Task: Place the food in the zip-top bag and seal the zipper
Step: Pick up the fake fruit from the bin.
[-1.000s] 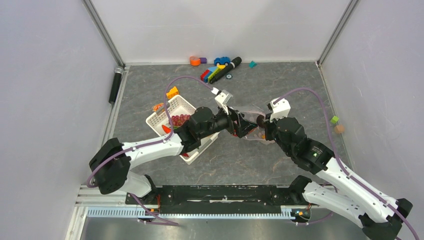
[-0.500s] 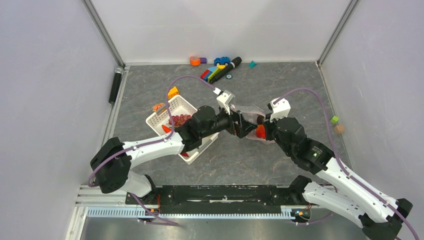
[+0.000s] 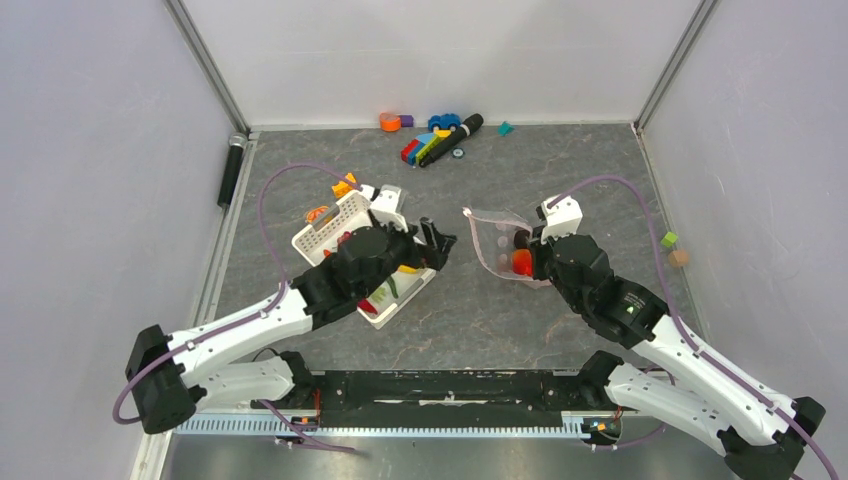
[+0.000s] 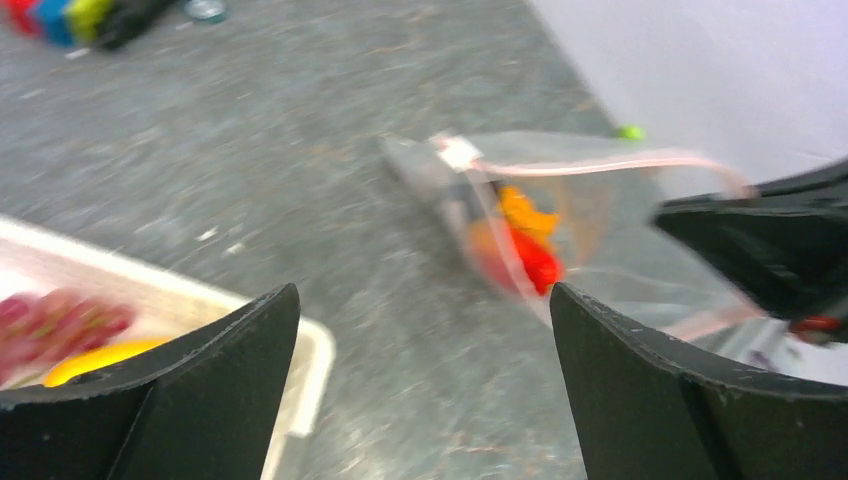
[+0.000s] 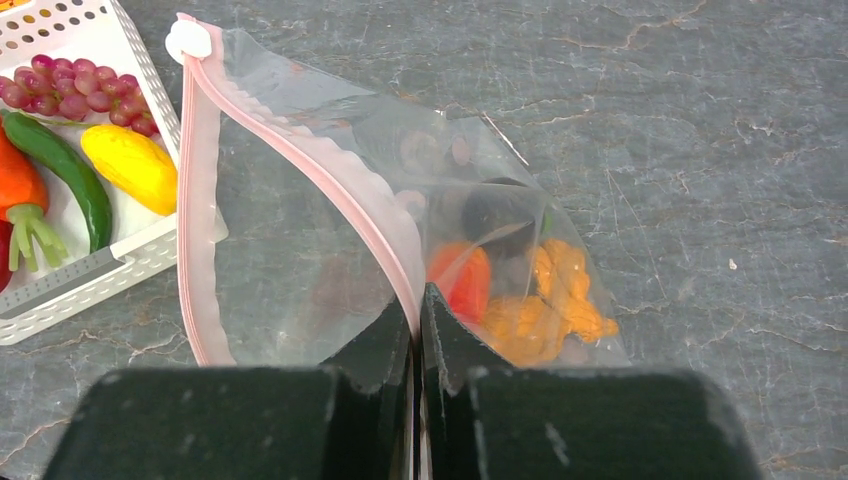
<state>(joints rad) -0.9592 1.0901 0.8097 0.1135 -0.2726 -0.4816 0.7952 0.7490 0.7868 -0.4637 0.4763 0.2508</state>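
My open left gripper keeps going toward the white basket [image 3: 341, 222] until its fingers are on both sides of the grapes, because the purple grapes [image 5: 84, 92] lie uncovered beside the yellow mango.
The clear zip-top bag [image 3: 493, 240] lies right of centre, its mouth gaping toward the left. My right gripper [image 5: 415, 300] is shut on the upper lip of the pink zipper [image 5: 330, 180]; the lower lip [image 5: 192, 230] lies on the table. Inside the bag are a red piece [image 5: 462, 280], an orange piece [image 5: 555, 295] and a dark piece [image 5: 495, 215]. My left gripper [image 3: 437, 245] hangs open and empty between the bag and the basket's right edge. More food sits in the white basket [image 5: 95, 275]: purple grapes [image 5: 70, 92], a yellow mango [image 5: 130, 165], a green vegetable [image 5: 65, 170] and a carrot [image 5: 20, 195].
Coloured toy blocks and a car [image 3: 435, 140] lie along the back wall. A black cylinder [image 3: 231, 170] rests on the left rail. An orange block [image 3: 345, 185] sits behind the basket. Small green [image 3: 670, 240] and orange [image 3: 679, 258] pieces lie by the right wall.
My left gripper has drawn back leftward from the bag's mouth toward the basket, jaws wide. A red piece now lies in the bag. The right gripper keeps its hold on the lip.
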